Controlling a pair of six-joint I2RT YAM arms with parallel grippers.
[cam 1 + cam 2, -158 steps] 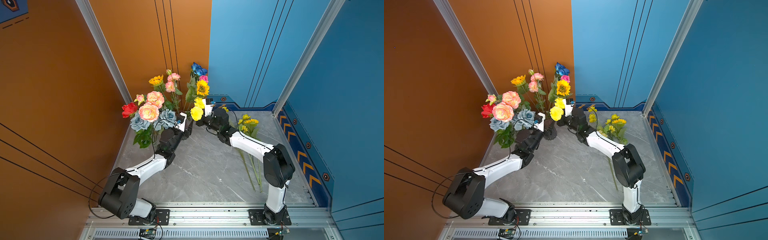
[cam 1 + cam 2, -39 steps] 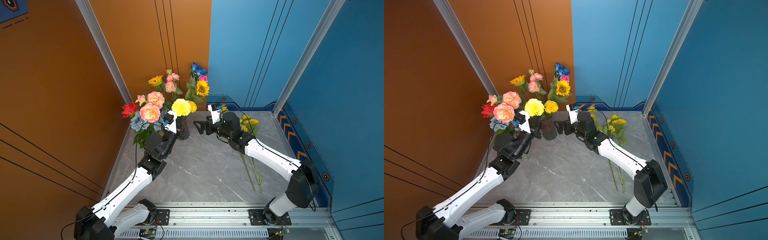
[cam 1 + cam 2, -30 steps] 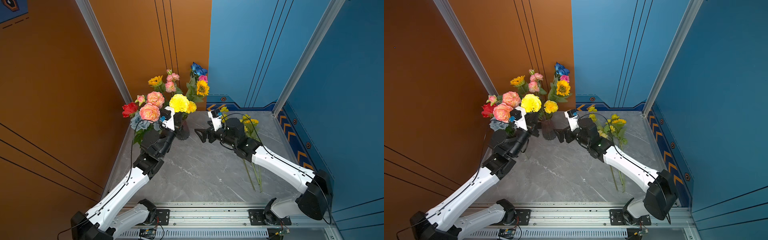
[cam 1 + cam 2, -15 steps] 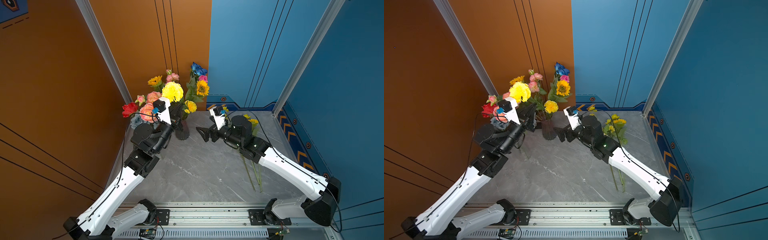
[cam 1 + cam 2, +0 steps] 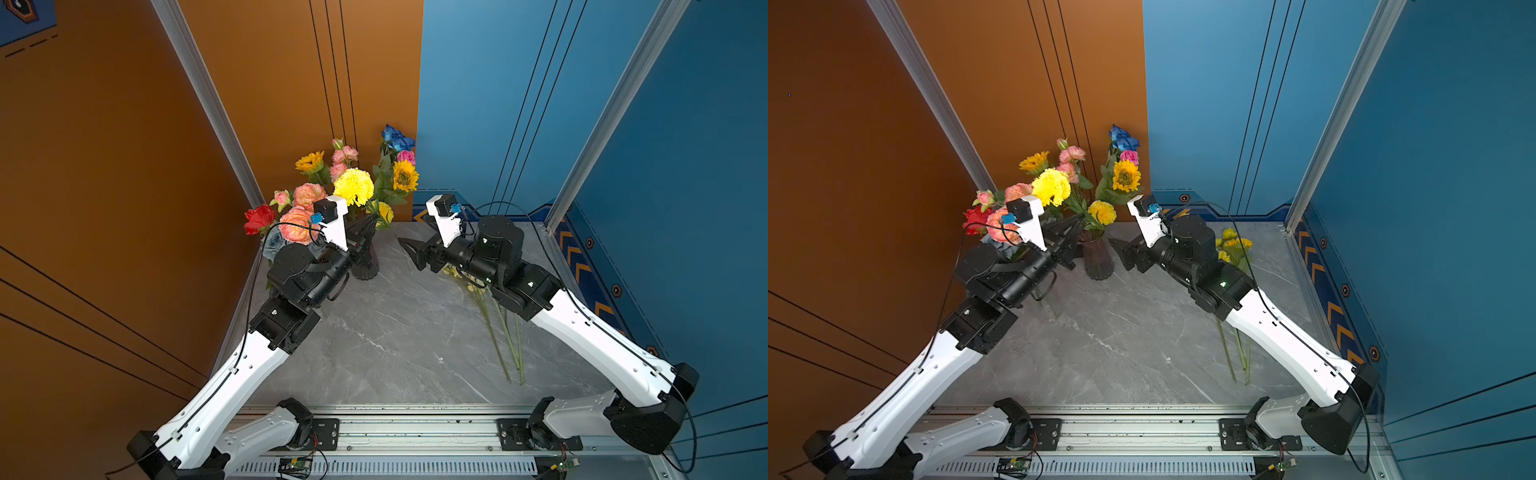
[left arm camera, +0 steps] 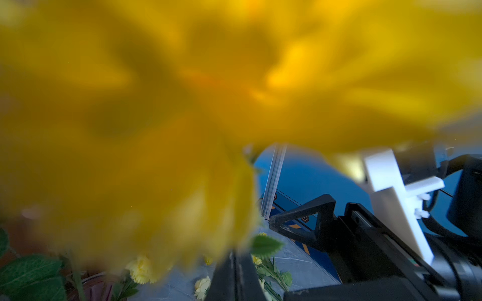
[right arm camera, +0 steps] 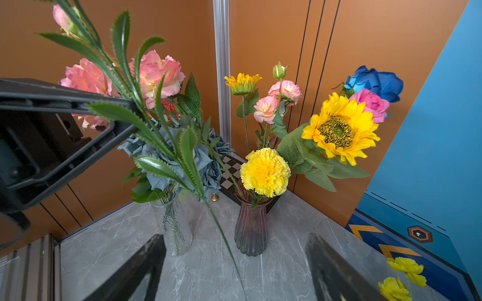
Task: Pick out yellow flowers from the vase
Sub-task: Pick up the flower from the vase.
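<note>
The robot's left gripper is full with the yellow flower's stem [image 7: 221,228], so the right gripper should take the stem over and leave the left gripper free for the smaller yellow pompom [image 5: 1101,212] in the vase.
My left gripper [image 5: 370,229] [image 5: 1073,229] [image 6: 236,273] is shut on the green stem of a yellow flower, a ruffled pompom bloom [image 5: 354,186] [image 5: 1051,187], held up clear of the dark ribbed vase [image 5: 365,266] [image 5: 1097,259] [image 7: 251,229]. In the left wrist view that bloom [image 6: 182,91] is a blur over most of the picture. Its stem [image 7: 219,229] hangs down from my left gripper, just left of my open right gripper [image 5: 411,253] [image 5: 1122,251] [image 7: 234,273], whose fingers are empty. The vase holds a smaller yellow pompom [image 7: 264,172] and a sunflower [image 7: 339,129].
A clear glass vase [image 7: 173,226] with peach and grey-blue blooms stands beside the dark vase, near the orange wall. Several yellow flowers [image 5: 1233,245] [image 7: 404,265] lie on the grey table under my right arm, stems [image 5: 503,332] toward the front rail.
My left gripper has risen with the yellow pompom flower, and its stem has come out of the vase. My right arm has drawn back and up, and its jaws have stayed open.
</note>
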